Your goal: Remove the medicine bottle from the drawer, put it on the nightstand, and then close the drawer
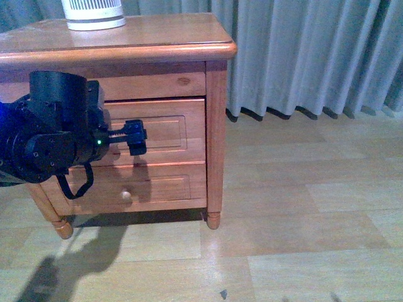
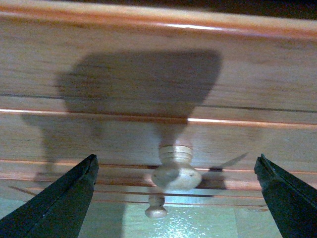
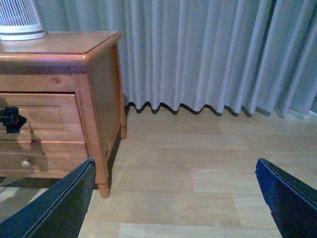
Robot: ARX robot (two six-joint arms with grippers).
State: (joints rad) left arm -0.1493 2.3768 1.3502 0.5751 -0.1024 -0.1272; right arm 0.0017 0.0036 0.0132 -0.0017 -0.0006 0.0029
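I expect the drawer to slide straight out and stay level when I pull the round knob, because a straight dark seam (image 1: 169, 99) surrounds the upper drawer's flat front (image 1: 169, 133).
The nightstand (image 1: 157, 34) stands at the left, and its upper drawer (image 1: 170, 126) looks shut. My left gripper (image 1: 135, 137) is open and held close in front of that drawer. In the left wrist view the drawer front (image 2: 148, 74) fills the frame. Its round knob (image 2: 176, 171) sits between the spread fingers (image 2: 59, 208) of my left gripper (image 2: 176, 158), and nothing touches it. The medicine bottle is hidden. My right gripper (image 3: 176, 208) is open and empty over the floor to the right of the nightstand (image 3: 99, 84). It is out of the front view.
A tall white ribbed device (image 1: 94, 16) stands on the nightstand top at the back left. The lower drawer's knob (image 1: 126, 195) shows below my left gripper. Grey curtains (image 1: 302, 56) hang behind, and wood floor (image 1: 302, 207) spreads to the right.
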